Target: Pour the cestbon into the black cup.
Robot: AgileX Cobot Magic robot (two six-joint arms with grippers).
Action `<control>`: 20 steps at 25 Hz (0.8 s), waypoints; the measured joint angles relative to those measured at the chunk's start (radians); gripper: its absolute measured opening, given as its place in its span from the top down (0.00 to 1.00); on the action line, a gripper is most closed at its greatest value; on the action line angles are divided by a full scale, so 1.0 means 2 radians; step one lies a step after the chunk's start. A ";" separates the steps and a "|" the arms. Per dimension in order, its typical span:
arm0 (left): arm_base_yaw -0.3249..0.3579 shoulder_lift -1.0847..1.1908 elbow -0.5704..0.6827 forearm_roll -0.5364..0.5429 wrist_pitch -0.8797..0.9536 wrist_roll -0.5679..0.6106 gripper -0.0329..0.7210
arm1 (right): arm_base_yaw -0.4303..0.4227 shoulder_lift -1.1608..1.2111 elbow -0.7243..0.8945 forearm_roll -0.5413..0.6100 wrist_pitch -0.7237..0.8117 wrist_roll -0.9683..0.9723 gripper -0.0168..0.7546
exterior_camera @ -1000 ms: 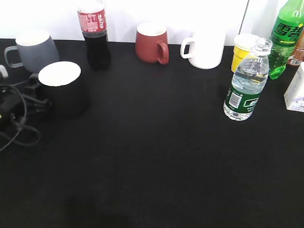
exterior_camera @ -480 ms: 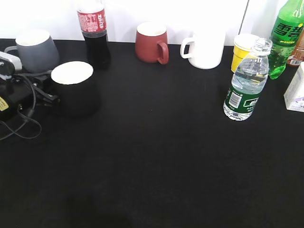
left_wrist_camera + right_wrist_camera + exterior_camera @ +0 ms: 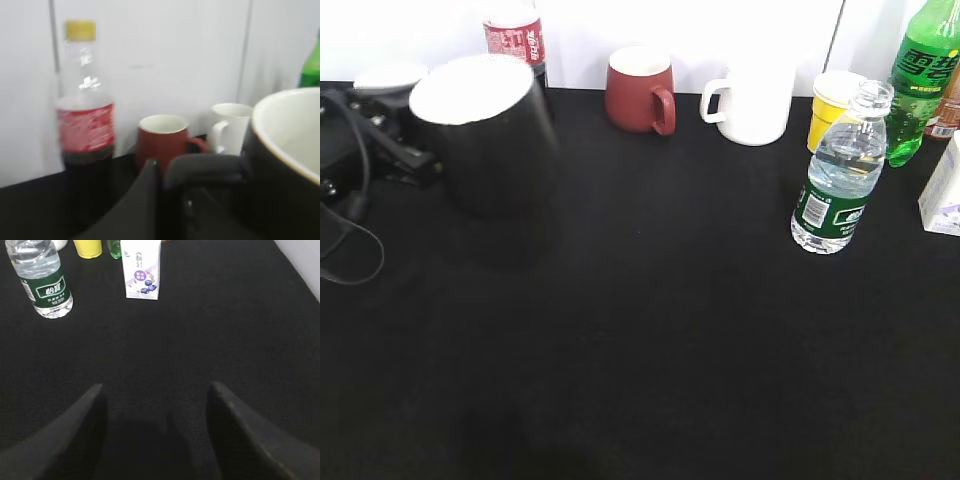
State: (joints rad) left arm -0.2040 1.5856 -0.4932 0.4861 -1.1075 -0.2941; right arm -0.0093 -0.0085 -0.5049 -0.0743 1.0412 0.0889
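Observation:
Both my grippers are off the cestbon [image 3: 840, 178], which stands far from the black cup [image 3: 492, 145], so my left gripper should hold the cup still while my right gripper takes the cestbon first.
The cestbon [image 3: 838, 175], a small clear bottle with a dark green label and no cap, stands on the right of the black table; it also shows in the right wrist view [image 3: 42, 282]. The black cup [image 3: 490, 140], white inside, is lifted off the table at the left. My left gripper [image 3: 405, 155] is shut on its black handle [image 3: 205, 167]; the cup's rim shows at the right of the left wrist view [image 3: 285, 135]. My right gripper [image 3: 155, 415] is open and empty, low over the table, well short of the cestbon.
Along the back stand a cola bottle [image 3: 515, 35], a dark red mug [image 3: 640, 90], a white mug [image 3: 750, 100], a yellow cup [image 3: 832, 105] and a green soda bottle [image 3: 923, 75]. A small milk carton [image 3: 142, 270] stands right of the cestbon. A grey mug's rim [image 3: 385, 75] shows behind my left arm.
My left gripper has lifted the black cup off the table and carried it up and to the right, nearer the camera. The cestbon has not moved.

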 joint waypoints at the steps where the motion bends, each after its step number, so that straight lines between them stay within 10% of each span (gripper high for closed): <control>1: -0.008 -0.010 0.000 0.002 0.009 -0.002 0.91 | 0.000 0.000 0.000 0.000 0.000 0.000 0.36; 6: -0.013 -0.020 0.000 0.014 0.030 -0.006 0.91 | 0.000 0.015 -0.008 0.010 -0.031 -0.007 0.36; 14: -0.013 -0.020 0.000 0.016 0.048 -0.007 0.91 | 0.000 0.275 0.081 0.055 -0.523 -0.057 0.42; 20: -0.013 -0.020 0.000 0.016 0.048 -0.007 0.91 | 0.071 0.416 0.140 0.042 -0.654 -0.044 0.42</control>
State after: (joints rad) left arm -0.2292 1.5458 -0.4925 0.5180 -1.0116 -0.3084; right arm 0.1318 0.8243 -0.2242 0.0093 -0.2678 0.0000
